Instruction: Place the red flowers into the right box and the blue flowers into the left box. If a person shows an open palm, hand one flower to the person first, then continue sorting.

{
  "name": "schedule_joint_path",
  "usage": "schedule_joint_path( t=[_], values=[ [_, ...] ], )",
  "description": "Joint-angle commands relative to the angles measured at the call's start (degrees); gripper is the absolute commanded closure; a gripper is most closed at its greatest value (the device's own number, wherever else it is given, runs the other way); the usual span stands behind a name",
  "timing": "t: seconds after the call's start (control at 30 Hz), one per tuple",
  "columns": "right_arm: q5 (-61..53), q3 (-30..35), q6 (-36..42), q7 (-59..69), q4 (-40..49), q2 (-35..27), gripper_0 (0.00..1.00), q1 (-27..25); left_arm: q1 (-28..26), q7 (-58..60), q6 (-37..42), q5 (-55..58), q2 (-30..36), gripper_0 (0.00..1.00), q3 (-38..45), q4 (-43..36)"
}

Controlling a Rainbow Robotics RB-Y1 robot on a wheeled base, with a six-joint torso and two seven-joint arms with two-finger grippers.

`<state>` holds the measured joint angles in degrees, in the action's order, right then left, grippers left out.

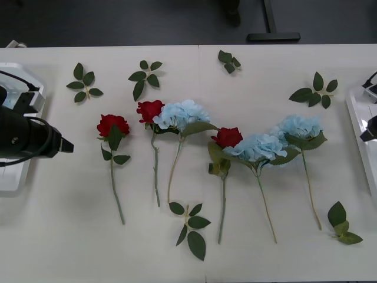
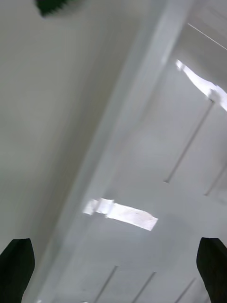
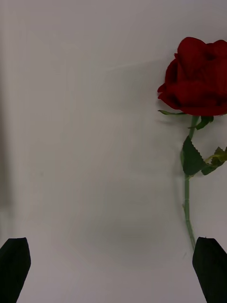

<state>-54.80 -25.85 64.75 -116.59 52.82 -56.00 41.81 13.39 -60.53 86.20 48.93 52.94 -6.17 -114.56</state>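
The stems lie apart and only the bloom edges overlap [image 1: 281, 141]. So the outer blue flower [image 1: 301, 128] will come loose when I lift, and its neighbour will stay lying.
Three red flowers lie on the white table: one at the left [image 1: 112, 125], one [image 1: 150, 110] touching a blue flower [image 1: 182, 114], and one in the middle [image 1: 227, 137]. Two more blue flowers [image 1: 259, 146] [image 1: 299, 125] lie to the right, overlapping each other. The left box [image 1: 13, 177] is at the left edge, the right box [image 1: 357, 121] at the right edge. My left gripper [image 1: 66, 145] [image 3: 111, 270] hovers open beside the left box, with the leftmost rose [image 3: 198, 78] ahead of it. My right gripper [image 2: 113, 270] is open over the right box's rim [image 2: 142, 109], holding nothing.
Loose green leaf sprigs are scattered at the back [image 1: 84, 84] [image 1: 145, 75] [image 1: 229, 61] [image 1: 315, 91] and the front [image 1: 189, 227] [image 1: 343, 224]. A dark floor and a black stand foot [image 1: 273, 36] lie beyond the table's far edge.
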Motion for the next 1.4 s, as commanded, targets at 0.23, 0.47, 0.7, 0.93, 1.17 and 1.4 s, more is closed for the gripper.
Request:
schedule_joint_path(
  t=[0.23, 0.47, 0.7, 0.93, 1.17, 1.4],
  values=[
    [-16.3, 4.2, 2.7, 3.5, 21.9, -7.8, 0.0, -12.1, -2.8, 2.1, -0.9, -14.0, -13.2, 0.0, -4.0, -2.8],
    [-16.3, 6.0, 0.6, 9.6, 30.8, -8.3, 0.0, -20.9, -0.6, 1.6, -6.0, -17.6, -15.8, 0.0, -9.1, 4.2],
    [-14.9, 6.0, -1.7, 18.3, 34.7, -6.0, 0.0, -24.4, 2.0, 1.3, -8.4, -19.8, -18.8, 0.0, -12.2, 10.0],
    [-7.7, 6.0, -1.4, 26.1, 36.3, -1.7, 0.0, -24.4, 4.1, 1.6, -8.7, -20.6, -19.0, 0.0, -14.3, 11.0],
    [-3.4, 5.9, -0.2, 30.3, 37.7, 1.9, 0.0, -24.1, 6.4, 0.7, -10.2, -20.6, -20.0, 0.0, -15.0, 15.3],
    [-1.6, 6.0, 0.5, 32.0, 37.6, 5.9, 0.0, -23.3, 6.5, -0.2, -10.8, -20.6, -20.1, 0.0, -15.1, 16.0]
  ],
)
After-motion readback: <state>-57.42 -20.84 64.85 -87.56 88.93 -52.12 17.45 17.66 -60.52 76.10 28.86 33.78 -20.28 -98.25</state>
